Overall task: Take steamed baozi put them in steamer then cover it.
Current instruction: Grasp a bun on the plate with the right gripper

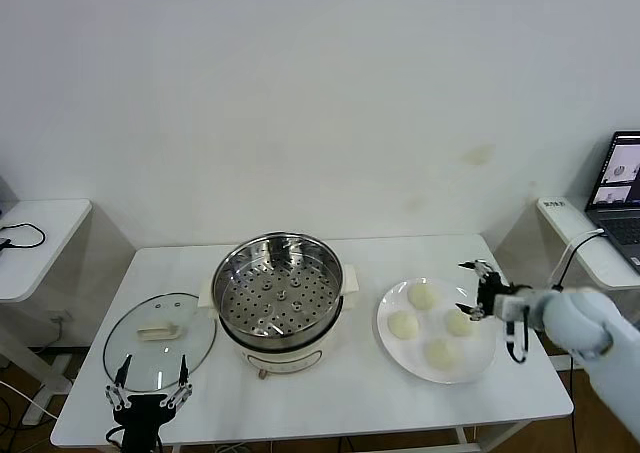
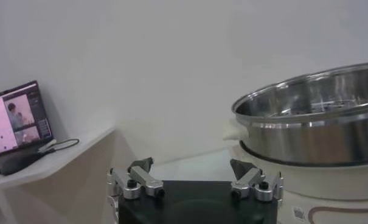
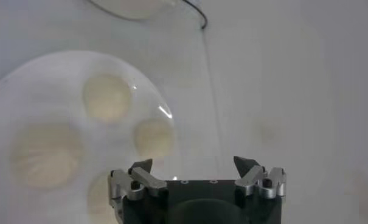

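Observation:
Clear gaps [image 1: 432, 323] lie between the baozi. The far baozi [image 1: 422, 295] will therefore come away by itself when I lift it, and the plate and the other baozi will stay in place.
Four cream-white baozi lie on a flat white plate [image 1: 480, 358] at the table's right: [image 1: 422, 295], [image 1: 402, 324], [image 1: 459, 322], [image 1: 441, 353]. My right gripper [image 1: 468, 289] is open and empty, just above the plate's right rim, beside the right-hand baozi. In the right wrist view the baozi [image 3: 154, 137] on the plate [image 3: 44, 85] is ahead of the open gripper [image 3: 194, 163]. The steel steamer [image 1: 280, 293] stands uncovered at the table's middle, its perforated tray empty. The glass cover [image 1: 160, 341] lies flat to its left. My left gripper [image 1: 150, 375] is open and empty at the cover's near edge, facing the back wall.
A side table with a laptop [image 1: 622, 188] stands at the far right. Another white side table [image 1: 35, 238] with a cable stands at the left. The left wrist view shows my left gripper [image 2: 193, 165], and a laptop [image 2: 13, 119] farther off. The table's front edge is close to the left gripper.

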